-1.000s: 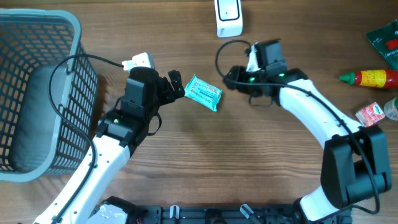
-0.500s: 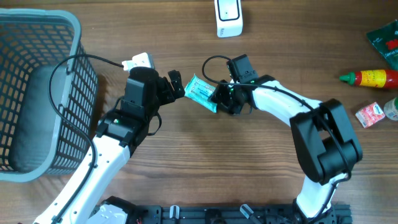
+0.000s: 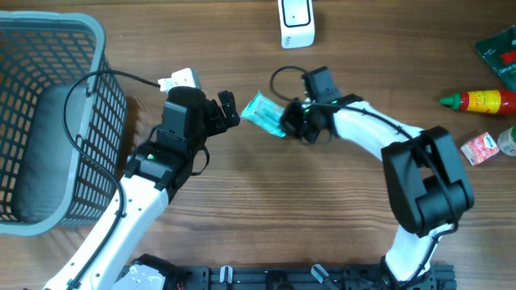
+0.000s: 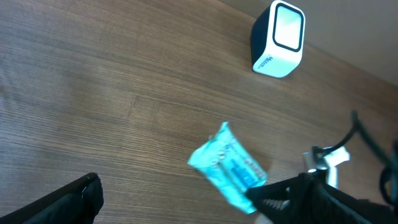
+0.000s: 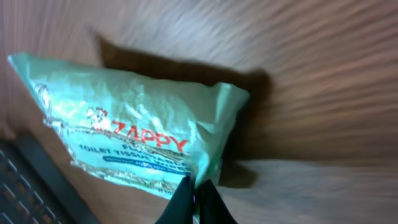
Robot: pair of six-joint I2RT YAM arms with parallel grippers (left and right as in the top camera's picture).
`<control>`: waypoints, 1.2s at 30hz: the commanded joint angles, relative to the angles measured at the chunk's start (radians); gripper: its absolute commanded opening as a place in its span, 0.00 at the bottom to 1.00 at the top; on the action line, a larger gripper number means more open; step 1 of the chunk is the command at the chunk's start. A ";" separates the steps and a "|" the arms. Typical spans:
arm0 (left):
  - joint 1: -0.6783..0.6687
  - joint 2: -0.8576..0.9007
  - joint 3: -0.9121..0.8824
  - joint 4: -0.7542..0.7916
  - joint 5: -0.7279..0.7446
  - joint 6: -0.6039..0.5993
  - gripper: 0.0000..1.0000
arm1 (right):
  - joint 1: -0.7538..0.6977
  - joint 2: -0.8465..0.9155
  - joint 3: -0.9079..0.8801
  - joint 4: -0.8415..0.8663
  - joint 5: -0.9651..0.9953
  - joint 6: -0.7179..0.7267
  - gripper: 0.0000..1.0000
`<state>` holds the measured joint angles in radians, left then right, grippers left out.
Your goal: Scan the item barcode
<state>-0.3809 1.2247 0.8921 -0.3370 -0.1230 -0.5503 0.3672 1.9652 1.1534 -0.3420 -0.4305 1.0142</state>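
Note:
My right gripper is holding just a thin corner of the tissue packet (image 5: 203, 170), so it should put the packet down, open wide and place its fingers on both sides of the packet's middle (image 3: 264, 114).
The item is a teal tissue packet (image 3: 261, 112) printed "ZAPPY" (image 5: 130, 130), lying mid-table and also seen from the left wrist (image 4: 229, 167). My right gripper (image 3: 285, 122) is shut on its right edge, with the black fingertips pinching the thin wrapper (image 5: 198, 194). My left gripper (image 3: 229, 109) stands open just left of the packet with nothing between its fingers (image 4: 177, 202). The white barcode scanner (image 3: 296, 22) stands upright at the far edge, its window facing up. No barcode shows on the packet's visible face.
A grey mesh basket (image 3: 48, 121) fills the left side. At the right edge lie a red sauce bottle (image 3: 484, 101), a green packet (image 3: 500, 48) and a small pink carton (image 3: 482, 147). The white piece by the left arm is part of its gripper.
My right arm swung left to the packet and its jaws closed on the packet's right edge. The packet shifted slightly up and tilted. The left arm stayed still and open.

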 commanded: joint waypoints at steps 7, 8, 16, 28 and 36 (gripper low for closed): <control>-0.005 -0.001 0.007 0.003 -0.013 0.019 1.00 | -0.196 -0.106 -0.003 -0.126 0.071 -0.291 0.06; -0.005 -0.001 0.007 0.002 -0.013 0.020 1.00 | -0.196 -0.127 -0.003 -0.137 0.071 -0.315 0.09; -0.005 -0.001 0.007 0.003 -0.013 0.019 1.00 | -0.175 -0.332 -0.002 -0.167 0.077 -0.482 0.59; -0.005 -0.001 0.007 0.002 -0.013 0.020 1.00 | 0.049 -0.183 -0.002 0.000 0.512 -0.985 0.78; -0.005 -0.001 0.007 0.003 -0.013 0.020 1.00 | 0.068 -0.055 -0.002 0.053 0.644 -0.995 0.67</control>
<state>-0.3809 1.2247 0.8921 -0.3370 -0.1230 -0.5503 0.4351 1.8729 1.1522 -0.3092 0.1184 0.0616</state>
